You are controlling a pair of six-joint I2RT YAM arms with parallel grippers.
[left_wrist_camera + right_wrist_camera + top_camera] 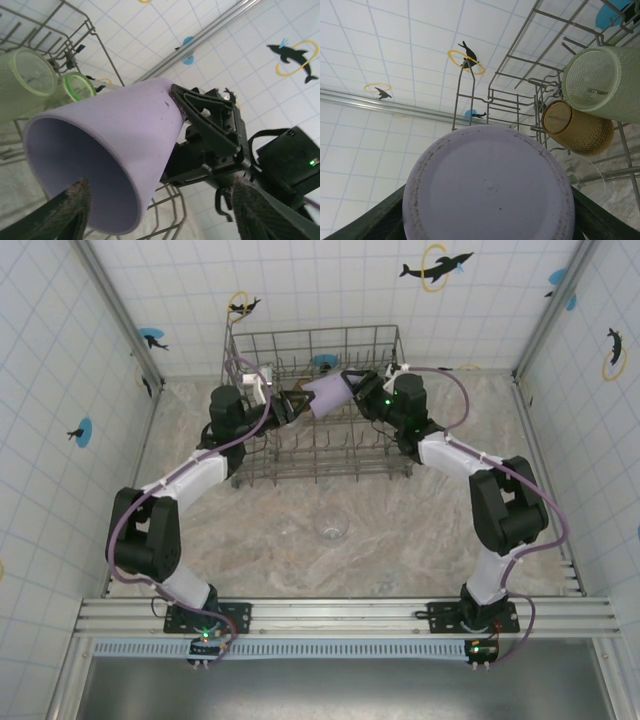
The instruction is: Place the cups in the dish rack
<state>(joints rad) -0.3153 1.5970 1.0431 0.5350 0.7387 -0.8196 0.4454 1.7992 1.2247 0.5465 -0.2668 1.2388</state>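
Next, my right gripper pulls the lilac cup clear and turns it opening down before lowering it into the rack's middle (331, 432), because the lilac cup's opening (82, 172) faces my left gripper's open fingers.
Above the dish rack (310, 340), a lilac cup (326, 395) lies on its side between both arms. My right gripper (352, 388) is shut on its base end, and the base (490, 185) sits between my right fingers. My left gripper (293, 405) is open at the cup's mouth (110, 135), one finger (60, 212) in front of the opening and the other (265, 210) far off to the right. Inside the rack lie two pale green cups (30, 80) (79, 86) and an amber cup (575, 127). Two clear cups (331, 527) (287, 530) stand on the table in front of the rack.
The rack's tall wire sides (520, 60) and upright tines (320, 455) lie close under and around both grippers. Tiled walls enclose the table on three sides. Marbled tabletop (400, 540) stretches between the rack and the arm bases.
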